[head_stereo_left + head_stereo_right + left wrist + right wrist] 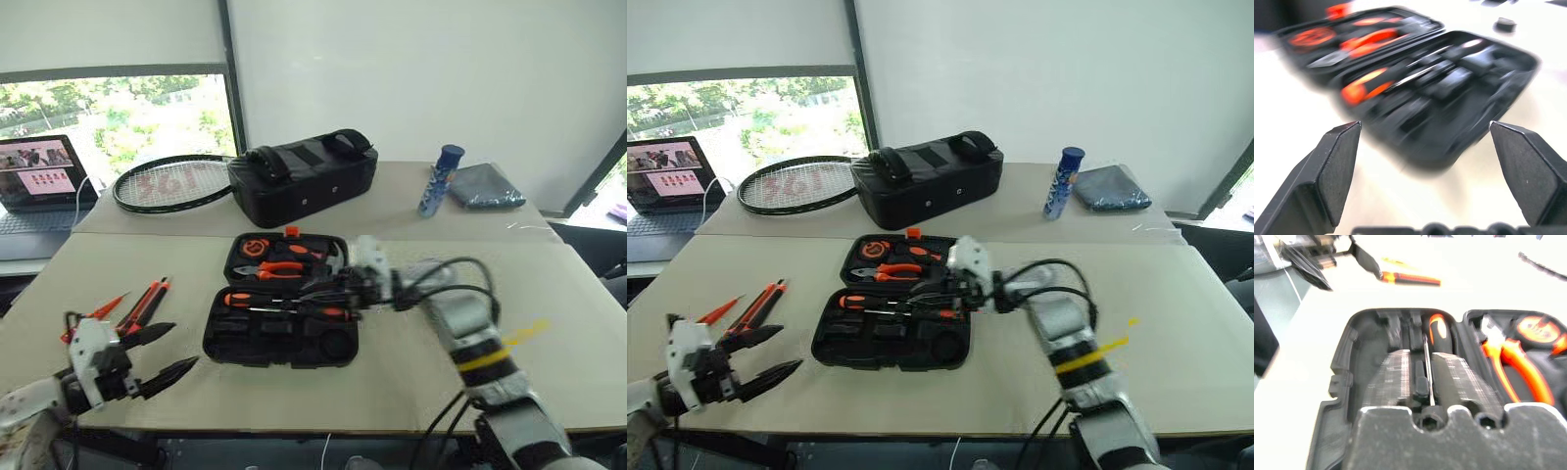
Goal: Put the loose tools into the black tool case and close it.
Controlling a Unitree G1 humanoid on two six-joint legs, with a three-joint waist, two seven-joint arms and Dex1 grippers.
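The robot's left gripper is empty and points at the black tool case (257,338), while the thin red-orange screwdriver (106,309) is beside its wrist, so the left gripper should swing back and take the screwdriver.
The black tool case (217,338) lies open at the table's middle, with orange pliers (279,267) in its far half and an orange-and-black screwdriver (1438,330) in its near half. My right gripper (325,292) hovers just over the near half. It is open by a narrow gap, with the screwdriver's thin shaft seen below between its fingers (1393,377). A thin red-orange screwdriver (106,311) and an orange-black utility knife (145,302) lie loose on the table to the left. My left gripper (184,345) is wide open and empty beside them.
A black fabric bag (304,176) with handles stands behind the case, with a racket (171,183) to its left and a laptop (39,176) further left. A blue can (439,179) and a dark grey cloth (485,186) sit at the back right.
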